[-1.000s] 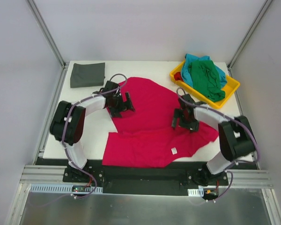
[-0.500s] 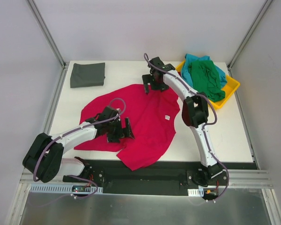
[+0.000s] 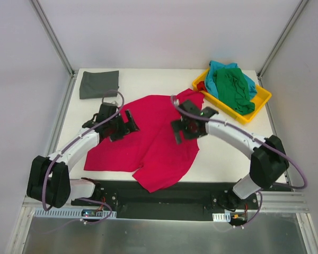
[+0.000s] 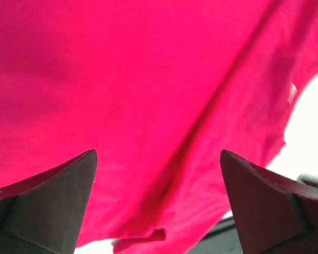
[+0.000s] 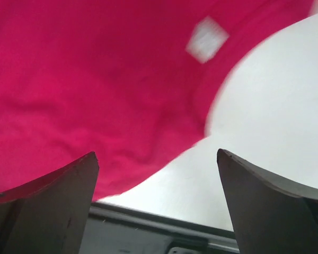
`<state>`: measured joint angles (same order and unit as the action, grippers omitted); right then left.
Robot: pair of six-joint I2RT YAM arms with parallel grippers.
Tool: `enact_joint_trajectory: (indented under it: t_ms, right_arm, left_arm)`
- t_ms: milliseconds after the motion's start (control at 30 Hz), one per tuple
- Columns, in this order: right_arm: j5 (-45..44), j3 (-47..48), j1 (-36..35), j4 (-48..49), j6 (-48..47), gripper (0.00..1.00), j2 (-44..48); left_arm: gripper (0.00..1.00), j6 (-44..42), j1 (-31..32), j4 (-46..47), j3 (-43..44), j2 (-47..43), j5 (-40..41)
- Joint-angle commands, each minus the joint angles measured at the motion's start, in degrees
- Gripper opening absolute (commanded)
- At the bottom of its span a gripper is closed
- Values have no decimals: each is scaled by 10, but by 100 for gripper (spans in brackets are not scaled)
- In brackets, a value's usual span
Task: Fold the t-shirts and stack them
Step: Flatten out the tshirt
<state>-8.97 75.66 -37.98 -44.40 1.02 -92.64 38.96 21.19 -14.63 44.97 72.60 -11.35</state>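
I should bring my right gripper back to spread the crimson red t-shirt's lower tip, now hanging over the black front rail, onto the white table before folding.
The crimson red t-shirt lies spread and rumpled across the middle of the white table. My left gripper hovers over its left part, open and empty; red cloth fills its wrist view. My right gripper is over the shirt's right part, open and empty; its wrist view shows the shirt's edge with a white label. The dark grey t-shirt lies folded at the back left. The green t-shirt and teal t-shirt are heaped in the yellow tray.
The yellow tray stands at the back right corner. Metal frame posts rise at both back corners. The black front rail runs along the table's near edge, and the shirt's lower tip hangs over it.
The right gripper has come back from the far edge to the shirt's middle right. The left gripper has moved up and left. The shirt's top right corner now reaches toward the tray.
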Motion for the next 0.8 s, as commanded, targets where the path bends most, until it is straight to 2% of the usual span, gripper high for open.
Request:
enact_joint_trajectory:
  t_ms: [0, 100, 233, 400, 533, 633, 767]
  right_arm:
    - [103, -136, -84, 126, 100, 96, 35]
    - [93, -155, -115, 160, 117, 96, 7]
    - [40, -153, -100, 122, 119, 96, -35]
    - [38, -192, -15, 117, 109, 96, -61]
    - [30, -201, 61, 113, 90, 96, -59]
    - [57, -178, 121, 106, 70, 96, -58]
    - [-21, -101, 166, 35, 43, 96, -62]
  left_arm:
    - [99, -20, -64, -24, -23, -3, 24]
    - [99, -20, -80, -16, -37, 8, 16]
    - [99, -21, -89, -7, -45, 20, 9]
    - [99, -23, -91, 7, -51, 39, -13]
    - [99, -26, -90, 22, -45, 62, -67]
    - [99, -26, -88, 40, -51, 64, -91]
    - [99, -28, -88, 46, -45, 60, -99]
